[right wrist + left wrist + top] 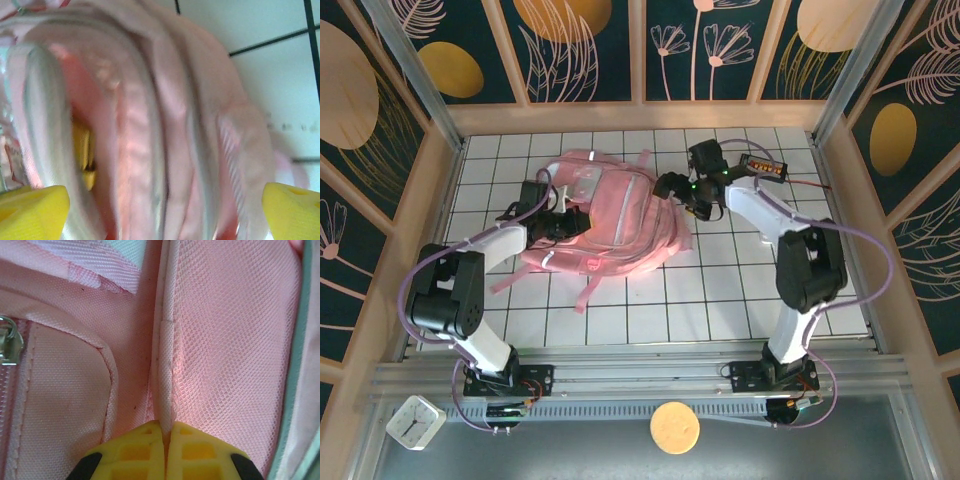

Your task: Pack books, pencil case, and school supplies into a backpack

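Observation:
The loose straps (588,291) trail freely over glossy tiles. This means the whole pink backpack (608,215) will move and turn along when I pull its edge.
The pink backpack (610,215) lies flat in the middle of the tiled table. My left gripper (563,218) rests on its left side, shut on a pale pink piped seam (165,365) of the backpack; a metal zipper pull (7,342) hangs to the left. At the bag's right edge my right gripper (678,190) is open, its yellow fingers (32,212) wide apart with the bag's folds (165,125) between them. Inside the opening shows a strip of yellow (85,150), seemingly the yellow book's edge. The pencil case, the orange-brown book and the school supplies are hidden.
A black gadget with orange digits (765,165) and a red wire sits at the back right. Loose straps (585,290) trail from the bag toward the front. A white clock (415,422) and an orange disc (674,427) lie below the table's near rail.

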Robot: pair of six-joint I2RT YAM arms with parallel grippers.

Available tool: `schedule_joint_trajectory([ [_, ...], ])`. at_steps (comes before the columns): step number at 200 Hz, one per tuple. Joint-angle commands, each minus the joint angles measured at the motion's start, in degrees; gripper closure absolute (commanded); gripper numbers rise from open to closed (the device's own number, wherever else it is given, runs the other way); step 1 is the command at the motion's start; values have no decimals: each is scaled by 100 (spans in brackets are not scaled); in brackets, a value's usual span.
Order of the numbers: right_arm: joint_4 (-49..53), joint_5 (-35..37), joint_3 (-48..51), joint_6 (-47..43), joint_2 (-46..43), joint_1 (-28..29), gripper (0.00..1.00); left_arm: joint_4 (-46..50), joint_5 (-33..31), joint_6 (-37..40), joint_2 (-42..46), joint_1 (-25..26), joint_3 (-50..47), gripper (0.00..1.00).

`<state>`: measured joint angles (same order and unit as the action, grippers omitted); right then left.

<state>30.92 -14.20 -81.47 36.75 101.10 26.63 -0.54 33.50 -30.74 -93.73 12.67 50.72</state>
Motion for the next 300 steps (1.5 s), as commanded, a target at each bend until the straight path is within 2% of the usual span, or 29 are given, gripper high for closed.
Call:
schedule_joint_trajectory([
  [1,618,497,119,217,-559,815,1,-536,538,-978,123,147,-267,100],
  [17,316,103,274,582,-538,1200,14,-835,660,-1358,237,145,-346,100],
  [47,-38,-4,328,924,-225,1573,33,-1182,688,-1999,395,189,-374,100],
  [93,33,514,91,1161,297,2055,42,-1225,554,-2398,444,457,-291,100],
  [126,60,826,139,1273,394,2201,47,-1292,487,-2577,460,550,-328,100],
  [166,735,1489,-257,1334,363,2490,51,-1181,386,-2643,523,584,-240,100],
  [248,843,1623,-374,1308,726,2478,59,-1335,302,-2891,531,711,-253,100],
  [300,793,2121,-394,1170,802,2522,70,-1372,307,-2952,550,714,-326,100],
])
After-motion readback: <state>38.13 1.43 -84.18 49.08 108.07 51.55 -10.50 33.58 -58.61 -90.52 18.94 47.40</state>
